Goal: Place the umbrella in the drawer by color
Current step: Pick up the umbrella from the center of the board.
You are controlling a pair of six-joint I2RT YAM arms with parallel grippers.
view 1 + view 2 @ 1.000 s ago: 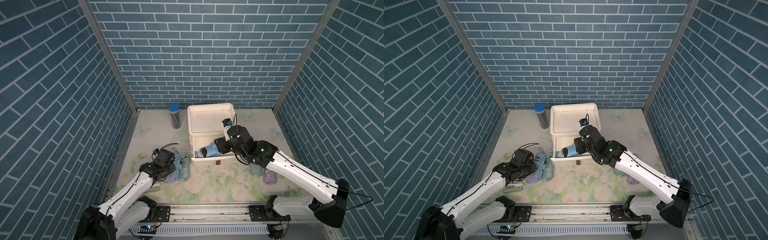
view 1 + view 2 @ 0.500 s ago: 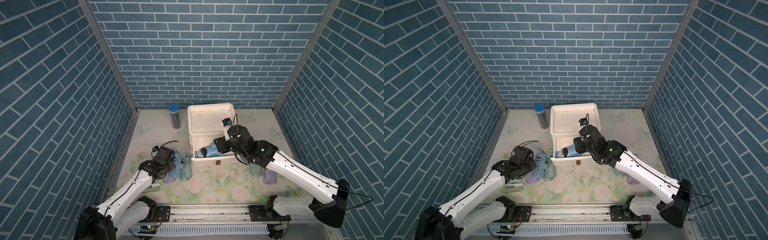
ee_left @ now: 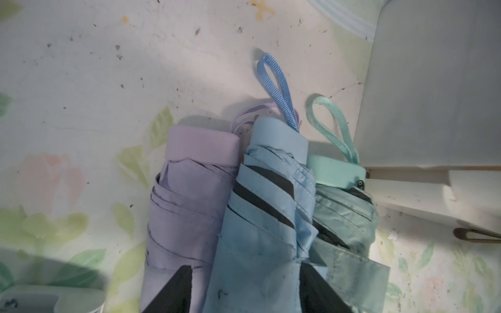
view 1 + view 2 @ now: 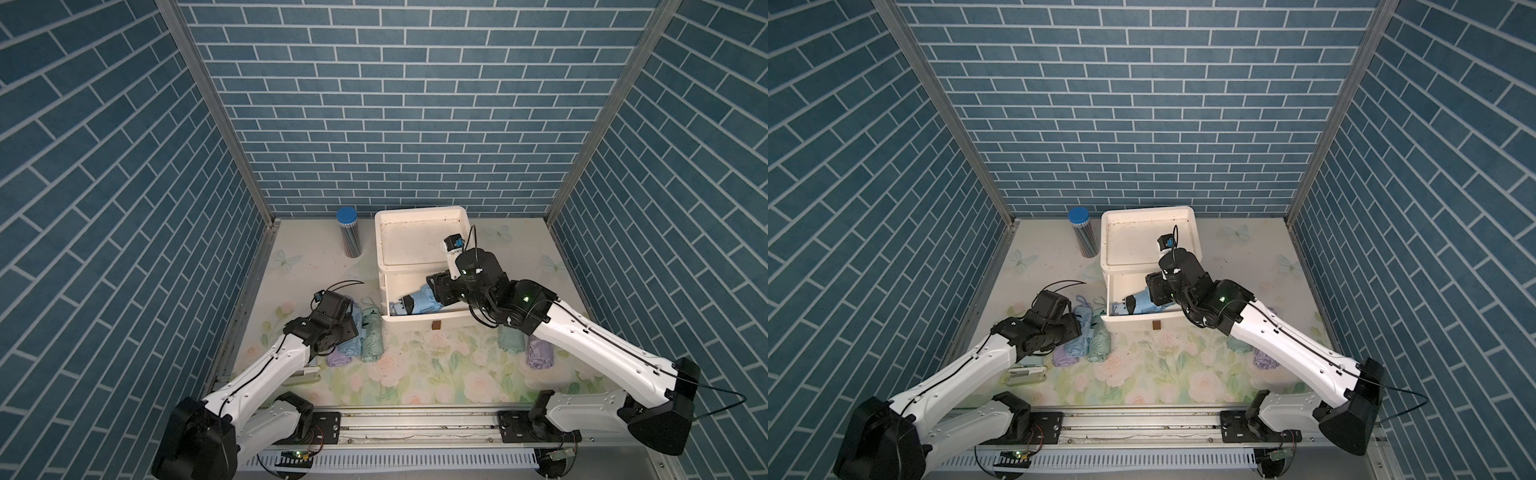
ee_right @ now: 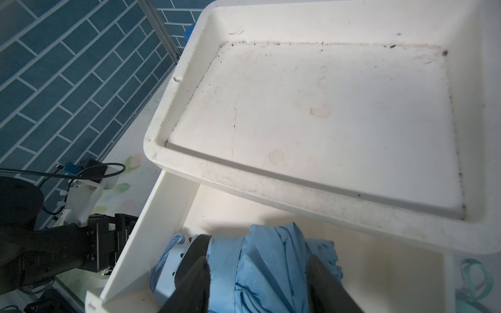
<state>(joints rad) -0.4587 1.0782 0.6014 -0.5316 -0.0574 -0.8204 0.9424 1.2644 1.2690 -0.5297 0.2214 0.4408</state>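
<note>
The light blue umbrella (image 4: 1081,334) lies lengthwise beside the crosswise drawer, so my left gripper should turn the umbrella and offer its handle end (image 3: 279,136) to my right gripper.
The white drawer (image 4: 419,319) stands pulled out under the cabinet's top tray (image 4: 419,266). A blue umbrella (image 4: 419,301) (image 5: 271,265) lies tilted inside the drawer, and my right gripper (image 4: 436,293) (image 5: 259,261) is shut on its body. To the left of the drawer, purple (image 3: 187,211), light blue (image 3: 265,216) and green (image 3: 344,216) folded umbrellas lie side by side on the floral mat. My left gripper (image 4: 351,332) (image 3: 246,273) is open. It straddles the light blue umbrella, with one finger (image 3: 176,287) resting over the purple one.
A green umbrella (image 4: 511,338) and a purple one (image 4: 540,353) lie under my right arm. A cylinder with a blue lid (image 4: 349,232) stands at the back, left of the cabinet. A clear flat case (image 4: 1023,374) lies near my left arm. Brick walls close in three sides.
My left gripper's jaws have opened over the light blue umbrella, and the arm has edged slightly forward. The right arm and its umbrella have stayed put.
</note>
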